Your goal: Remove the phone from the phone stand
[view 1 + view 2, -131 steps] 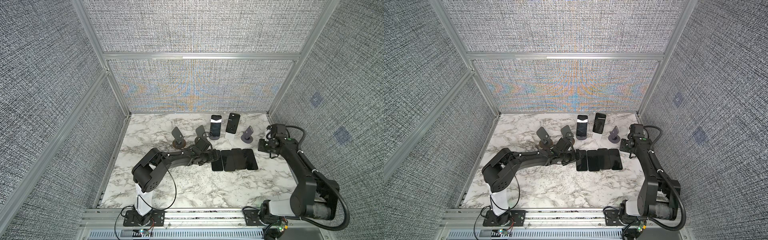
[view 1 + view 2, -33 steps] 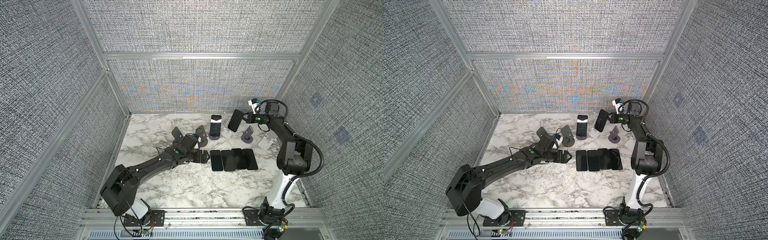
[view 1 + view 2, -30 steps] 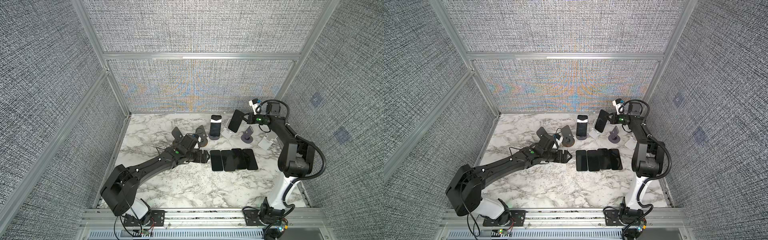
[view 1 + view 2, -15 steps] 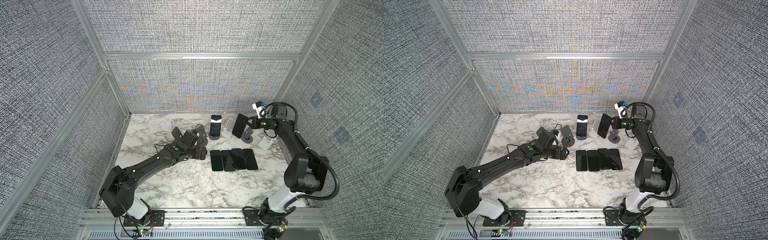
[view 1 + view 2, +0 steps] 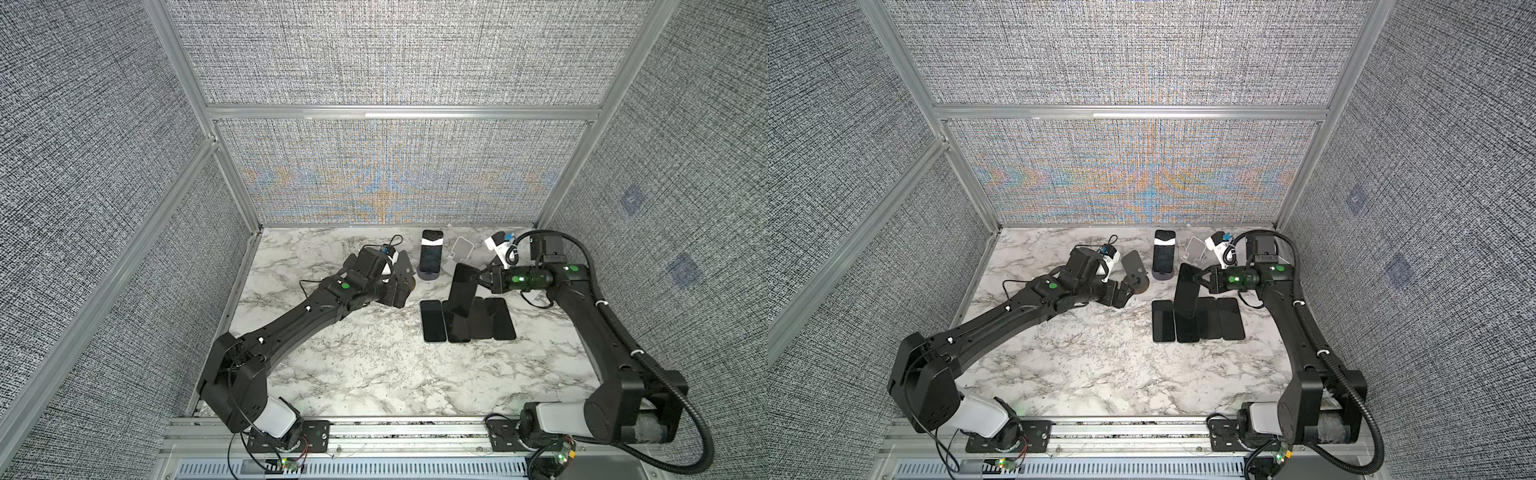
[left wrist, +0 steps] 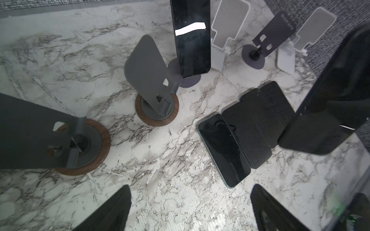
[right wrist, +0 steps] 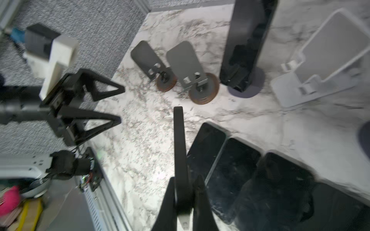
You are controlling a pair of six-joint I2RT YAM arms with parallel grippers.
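Note:
Flat phones (image 5: 457, 329) are lying under the black phone in my right gripper, so my left gripper needs to take the black phone and put it down on the clear marble (image 5: 406, 322) next to them.
My right gripper (image 5: 482, 281) is shut on a black phone (image 5: 460, 291), which hangs tilted above a row of flat phones (image 5: 467, 322). In the right wrist view the held phone (image 7: 179, 148) shows edge-on between the shut fingers (image 7: 198, 192). The white phone stand (image 5: 462, 249) behind it is bare. Another phone (image 5: 431, 252) leans on a dark round-based stand (image 6: 189, 80). My left gripper (image 6: 190, 210) is open with nothing in it, over bare marble beside a wood-based stand (image 6: 157, 109).
Several phones (image 5: 1198, 320) lie side by side at mid-table. Two dark stands with wooden bases (image 7: 202, 88) (image 7: 165, 80) stand at the back left. A purple stand (image 6: 254, 56) and a second white stand (image 6: 286, 58) sit at the back right. Walls enclose the table.
My right gripper has carried the phone off the white stand, up and across over the flat phones. The left arm drew back slightly toward the wooden-based stands, still open.

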